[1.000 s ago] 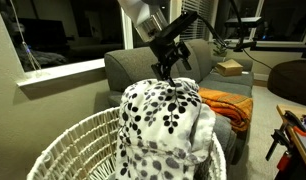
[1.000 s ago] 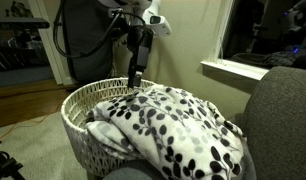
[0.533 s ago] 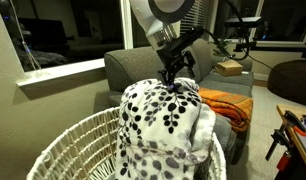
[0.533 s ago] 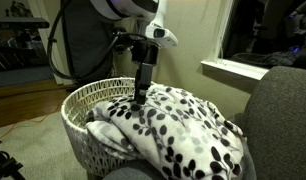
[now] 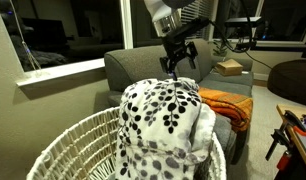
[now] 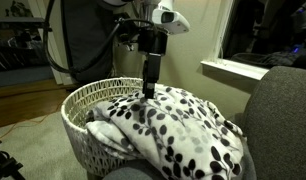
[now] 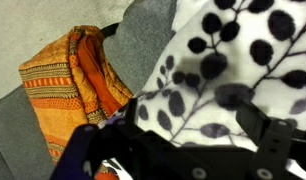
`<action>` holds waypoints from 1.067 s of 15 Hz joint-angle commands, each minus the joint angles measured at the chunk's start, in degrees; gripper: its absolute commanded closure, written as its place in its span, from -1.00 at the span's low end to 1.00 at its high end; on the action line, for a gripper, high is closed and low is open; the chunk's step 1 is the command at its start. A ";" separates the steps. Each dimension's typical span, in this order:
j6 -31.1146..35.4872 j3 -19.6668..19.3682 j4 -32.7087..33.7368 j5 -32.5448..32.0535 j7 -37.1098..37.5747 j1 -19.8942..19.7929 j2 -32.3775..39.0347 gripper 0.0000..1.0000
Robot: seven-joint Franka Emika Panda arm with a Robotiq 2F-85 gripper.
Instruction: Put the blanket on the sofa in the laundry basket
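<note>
I should first turn my gripper square to the blanket's top (image 7: 231, 95), now slanted to its open fingers, then go down and pinch the top of the heap (image 5: 179, 84).
The white blanket (image 5: 168, 115) with black leaf spots lies heaped over the grey sofa's (image 5: 128, 65) arm and spills into the white woven laundry basket (image 5: 78, 135). It shows the same way in both exterior views: blanket (image 6: 183, 125), basket (image 6: 78, 100), sofa (image 6: 283, 100). My gripper (image 5: 176, 66) hangs just above the top of the heap, open and empty, fingers pointing down (image 6: 148, 92). In the wrist view the blanket (image 7: 233, 50) fills the gap between the spread dark fingers of my gripper (image 7: 188, 125), with grey sofa fabric (image 7: 143, 30) behind.
An orange knitted throw (image 5: 228, 103) lies on the sofa seat beside the blanket, also in the wrist view (image 7: 78, 75). A cardboard box (image 5: 230, 68) sits further along the sofa. A window sill (image 5: 63, 72) runs behind. A wooden stand (image 5: 293, 135) is at the right.
My gripper has moved sideways over the blanket heap, from the basket side toward the sofa, dipping to the fabric and rising slightly. The blanket has not visibly shifted.
</note>
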 commanded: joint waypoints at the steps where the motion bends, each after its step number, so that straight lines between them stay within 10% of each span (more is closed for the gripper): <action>1: 2.92 0.41 -3.45 -2.66 -3.06 -0.32 -2.81 -1.00; 9: 1.49 -0.35 -4.95 -16.72 -14.95 -0.36 -1.56 -1.00; 16: -1.54 0.06 -3.98 -11.01 -8.89 -0.32 -1.74 -1.00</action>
